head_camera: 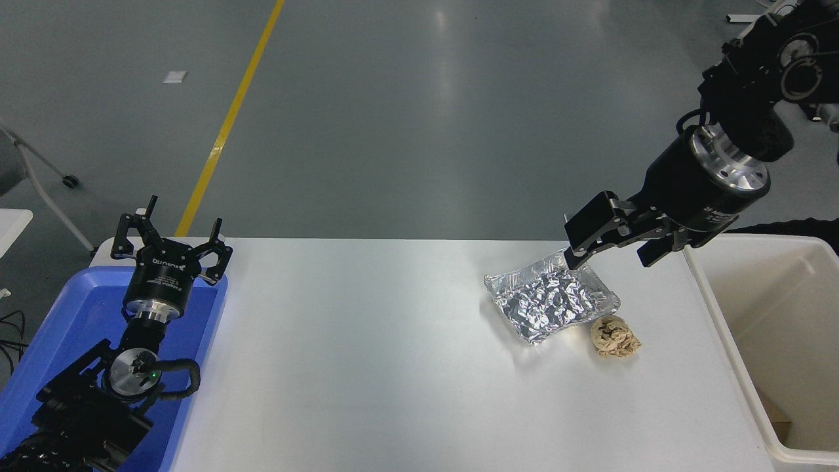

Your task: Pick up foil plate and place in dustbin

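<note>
The foil plate [554, 302] will stick out stiffly and keep its tray shape when the robot lifts it, because a raised side [519, 276] runs along the edge of the crinkled foil plate.
The foil plate [554, 298] is a shiny, crinkled silver tray lying flat on the white table [367, 367], right of centre. My right gripper [609, 259] comes in from the upper right and hangs open high over the plate's far right corner. Its left fingertip [573, 255] is well above the foil's far edge. It holds nothing. The cream-white dustbin [718, 321] stands at the table's right edge, just right of the gripper. My left gripper [172, 229] is parked open at the lower left.
A crumpled tan paper ball [614, 336] lies right next to the plate's near right corner. A shallow blue tray [52, 328] sits under the left arm at the table's left edge. A bit of brown paper lies in the dustbin's bottom.
</note>
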### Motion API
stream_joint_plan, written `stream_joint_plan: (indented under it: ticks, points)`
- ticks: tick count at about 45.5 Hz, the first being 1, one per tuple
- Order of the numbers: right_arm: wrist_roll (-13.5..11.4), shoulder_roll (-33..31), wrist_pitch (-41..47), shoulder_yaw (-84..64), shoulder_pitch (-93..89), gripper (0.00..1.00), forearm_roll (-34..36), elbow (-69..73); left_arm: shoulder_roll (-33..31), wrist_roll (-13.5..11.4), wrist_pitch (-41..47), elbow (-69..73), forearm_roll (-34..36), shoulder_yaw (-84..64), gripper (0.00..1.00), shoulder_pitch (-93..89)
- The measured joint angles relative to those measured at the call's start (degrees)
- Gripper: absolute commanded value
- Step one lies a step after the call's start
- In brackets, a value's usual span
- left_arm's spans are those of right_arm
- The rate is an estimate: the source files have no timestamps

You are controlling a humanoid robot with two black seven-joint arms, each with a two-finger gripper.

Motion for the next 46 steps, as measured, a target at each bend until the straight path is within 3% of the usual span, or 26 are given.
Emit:
stream_joint_plan:
  ticks: [17,33,46]
  points:
    - [-0.19,1.72,0.05,0.66,-8.16,1.0,-0.95,-6.23,-0.03,0.16,0.09,-0.02,0.1,-0.19,1.0,-0.1]
    - [-0.07,5.09,-0.24,5.81,-23.85,1.0,-7.09,-20.4,0.0,0.15,0.16,0.01,0.17,-0.1,1.0,-0.17]
    - [0.24,9.53,-9.72,8.48,-39.39,1.0,-12.3,-36.33,0.0,0.15,0.17,0.01,0.18,-0.09,1.0,-0.17]
